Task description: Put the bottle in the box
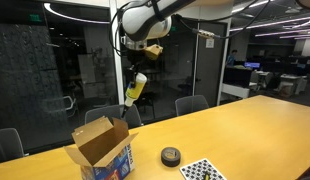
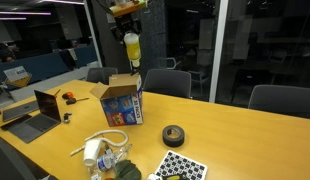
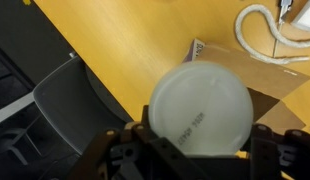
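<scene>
The bottle [image 1: 136, 89] is hanging clear above the box's open flaps. My gripper carries on moving it down toward the box's opening [image 1: 101, 142] until the bottle's lower end goes in, and then lets go.
My gripper [image 1: 141, 68] is shut on a bottle [image 1: 136, 89] with a yellow body and white ends, holding it high in the air, tilted. In both exterior views the bottle [image 2: 132, 48] hangs above an open cardboard box [image 1: 103, 147] with blue printed sides [image 2: 123, 103] that stands on the wooden table. In the wrist view the bottle's round white bottom [image 3: 201, 108] fills the space between the fingers [image 3: 195, 150], with the box's flap [image 3: 257, 80] below it.
A roll of black tape [image 1: 171, 156] and a checkered card [image 1: 203, 171] lie near the box. A white cable [image 2: 105, 148], a laptop [image 2: 33, 115] and an orange item [image 2: 67, 97] are on the table. Office chairs [image 1: 192, 104] stand along the table's far edge.
</scene>
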Robot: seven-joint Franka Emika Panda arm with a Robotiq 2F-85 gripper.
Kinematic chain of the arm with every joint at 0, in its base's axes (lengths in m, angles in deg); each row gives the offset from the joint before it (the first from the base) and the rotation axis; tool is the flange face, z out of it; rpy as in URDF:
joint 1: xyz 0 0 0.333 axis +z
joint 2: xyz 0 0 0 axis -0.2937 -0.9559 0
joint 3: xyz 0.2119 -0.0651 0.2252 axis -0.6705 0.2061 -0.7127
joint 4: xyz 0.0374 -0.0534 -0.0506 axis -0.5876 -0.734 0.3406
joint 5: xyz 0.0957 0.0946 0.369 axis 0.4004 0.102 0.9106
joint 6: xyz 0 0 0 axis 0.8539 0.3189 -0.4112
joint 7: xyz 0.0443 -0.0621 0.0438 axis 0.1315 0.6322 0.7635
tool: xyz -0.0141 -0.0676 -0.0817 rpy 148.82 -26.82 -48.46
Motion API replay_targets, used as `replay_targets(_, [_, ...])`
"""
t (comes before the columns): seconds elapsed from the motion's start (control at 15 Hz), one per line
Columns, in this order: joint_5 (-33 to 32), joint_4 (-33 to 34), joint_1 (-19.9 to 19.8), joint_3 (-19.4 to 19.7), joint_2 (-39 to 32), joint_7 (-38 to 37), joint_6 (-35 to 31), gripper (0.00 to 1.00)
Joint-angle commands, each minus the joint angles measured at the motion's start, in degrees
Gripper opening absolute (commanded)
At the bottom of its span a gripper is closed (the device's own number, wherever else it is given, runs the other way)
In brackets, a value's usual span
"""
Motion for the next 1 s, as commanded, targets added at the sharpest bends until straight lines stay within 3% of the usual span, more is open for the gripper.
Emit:
replay_targets(0.0, [4.4,7.5,0.3,-1.0,-5.7,0.7,-1.3,0.48])
replay_targets(0.4, [11.2,12.6,0.8,-3.2,-12.4,1.0,-1.9,0.48])
replay_targets(0.93, [16.6,12.8,0.6,-5.5,-18.4,1.7,-4.0,0.48])
